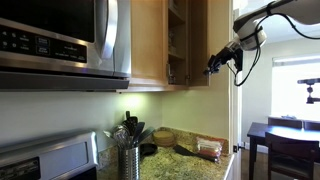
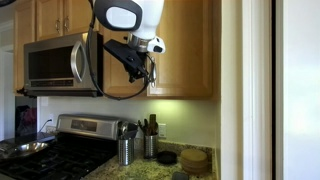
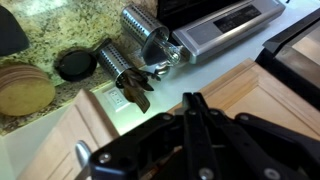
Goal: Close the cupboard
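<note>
Next, I back around the door's edge and push on the side of the door (image 3: pixel 80 146) that has the handle, because my gripper is at the inner side of the open door (image 1: pixel 201 42).
The cupboard (image 1: pixel 150 40) is light maple wood, mounted next to the microwave. In an exterior view its door (image 1: pixel 197 40) stands open and inner shelves (image 1: pixel 176 40) show. My gripper (image 1: pixel 212 68) is at the outer edge of the open door, near its lower part. In an exterior view from the front, the gripper (image 2: pixel 148 72) hangs in front of the cupboard (image 2: pixel 185 50). In the wrist view the black fingers (image 3: pixel 193 100) are pressed together and hold nothing. They lie over a wood panel (image 3: pixel 260 85), with a silver bar handle (image 3: pixel 80 155) to the side.
A stainless microwave (image 1: pixel 60 40) (image 2: pixel 60 65) hangs beside the cupboard above a stove (image 2: pixel 60 150). Metal utensil holders (image 1: pixel 130 155) (image 2: pixel 125 150) (image 3: pixel 150 40) and a stack of round wooden coasters (image 3: pixel 25 90) stand on the granite counter. A dark table with chairs (image 1: pixel 285 135) is beyond.
</note>
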Available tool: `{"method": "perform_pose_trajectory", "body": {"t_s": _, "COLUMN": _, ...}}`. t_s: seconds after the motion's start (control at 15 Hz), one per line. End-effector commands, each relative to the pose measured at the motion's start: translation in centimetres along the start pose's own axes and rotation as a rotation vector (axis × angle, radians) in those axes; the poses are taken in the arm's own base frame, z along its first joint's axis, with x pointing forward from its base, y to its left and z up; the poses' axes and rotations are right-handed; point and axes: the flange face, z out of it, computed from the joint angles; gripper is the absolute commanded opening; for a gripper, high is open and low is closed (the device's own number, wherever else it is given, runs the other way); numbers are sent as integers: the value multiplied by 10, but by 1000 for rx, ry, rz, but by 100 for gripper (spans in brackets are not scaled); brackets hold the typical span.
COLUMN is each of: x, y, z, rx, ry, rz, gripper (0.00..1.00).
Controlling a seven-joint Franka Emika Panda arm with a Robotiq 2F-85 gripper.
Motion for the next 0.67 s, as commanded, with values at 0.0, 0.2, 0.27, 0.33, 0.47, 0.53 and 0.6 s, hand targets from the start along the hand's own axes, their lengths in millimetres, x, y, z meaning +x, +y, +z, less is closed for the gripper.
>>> {"method": "perform_pose_trajectory", "body": {"t_s": 0.0, "x": -8, "y": -13, "z": 6, "rx": 51, "ry": -74, "rz": -81, "gripper": 3}}
{"method": "perform_pose_trajectory", "body": {"t_s": 0.2, "x": -29, "y": -2, "z": 8, "rx": -22, "ry": -193, "rz": -102, "gripper": 3}}
{"method": "perform_pose_trajectory", "body": {"t_s": 0.27, "x": -33, "y": 3, "z": 8, "rx": -56, "ry": -224, "rz": -102, "gripper": 3}}
{"method": "perform_pose_trajectory", "body": {"t_s": 0.33, "x": -37, "y": 12, "z": 7, "rx": -110, "ry": -252, "rz": -94, "gripper": 4}}
{"method": "perform_pose_trajectory", "body": {"t_s": 0.47, "x": -43, "y": 29, "z": 1, "rx": -200, "ry": -273, "rz": -88, "gripper": 3}}
{"method": "perform_pose_trajectory", "body": {"t_s": 0.53, "x": -45, "y": 35, "z": -2, "rx": -226, "ry": -260, "rz": -80, "gripper": 3}}
{"method": "perform_pose_trajectory", "body": {"t_s": 0.6, "x": -45, "y": 41, "z": -6, "rx": -246, "ry": -233, "rz": -65, "gripper": 3}}
